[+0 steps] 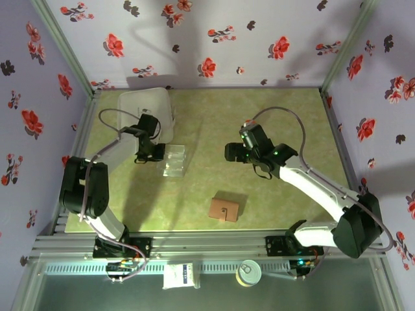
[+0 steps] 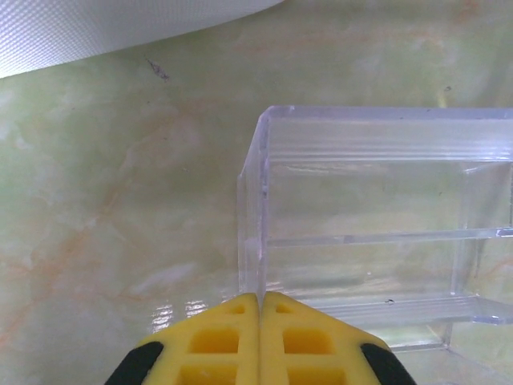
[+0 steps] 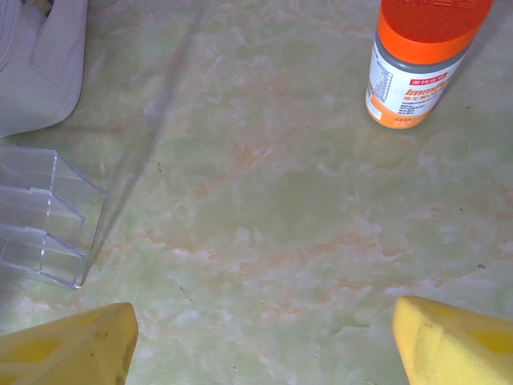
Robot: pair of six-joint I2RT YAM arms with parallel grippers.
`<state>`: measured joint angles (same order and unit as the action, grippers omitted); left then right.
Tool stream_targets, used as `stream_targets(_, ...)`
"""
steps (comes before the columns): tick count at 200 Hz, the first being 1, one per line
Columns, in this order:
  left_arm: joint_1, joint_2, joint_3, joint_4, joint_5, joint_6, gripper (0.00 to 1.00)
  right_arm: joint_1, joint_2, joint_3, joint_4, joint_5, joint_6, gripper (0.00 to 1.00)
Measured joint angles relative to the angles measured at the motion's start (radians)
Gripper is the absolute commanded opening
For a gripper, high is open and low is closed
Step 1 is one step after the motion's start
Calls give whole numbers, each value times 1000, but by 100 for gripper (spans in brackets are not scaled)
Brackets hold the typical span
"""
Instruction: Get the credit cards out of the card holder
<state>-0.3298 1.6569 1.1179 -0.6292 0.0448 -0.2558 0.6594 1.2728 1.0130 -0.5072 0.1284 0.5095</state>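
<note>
The left gripper's fingers pinch the organizer's side point(image 2: 254, 216) and that spot beside the orange-capped bottle is free, so it should keep carrying the clear organizer until it rests there.
The brown card holder point(image 1: 224, 209) lies folded shut on the green table near the front edge, clasp mark up, and no gripper is near it. No credit cards show; any are hidden. My left gripper point(image 1: 150, 155) point(image 2: 260, 301) is shut, its yellow fingertips pressed together right at the corner edge of a clear plastic organizer point(image 1: 174, 161) point(image 2: 377, 233). The organizer's compartments look empty. My right gripper point(image 1: 235, 153) point(image 3: 264, 337) hangs wide open over bare table at mid-right, with nothing between its fingers.
A white square box point(image 1: 146, 110) point(image 3: 40, 64) stands at the back left, behind the left gripper. An orange-capped bottle point(image 3: 417, 60) stands ahead of the right gripper. The clear organizer point(image 3: 40, 216) lies to that gripper's left. A white packet point(image 1: 181, 275) and a can point(image 1: 248, 272) rest below the table's front rail.
</note>
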Motion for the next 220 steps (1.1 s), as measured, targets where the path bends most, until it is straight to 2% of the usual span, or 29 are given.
stream_targets(60,-76,30,85,-6,-1,-62,0,0,-14,0,0,11,-1,84)
stream_targets(137,-156,183,221,57,-3,-203,0,0,-13,0,0,30,-11,85)
stream_targets(220,-165,267,320,105,-10,-290,0,0,-10,0,-4,41,-31,85)
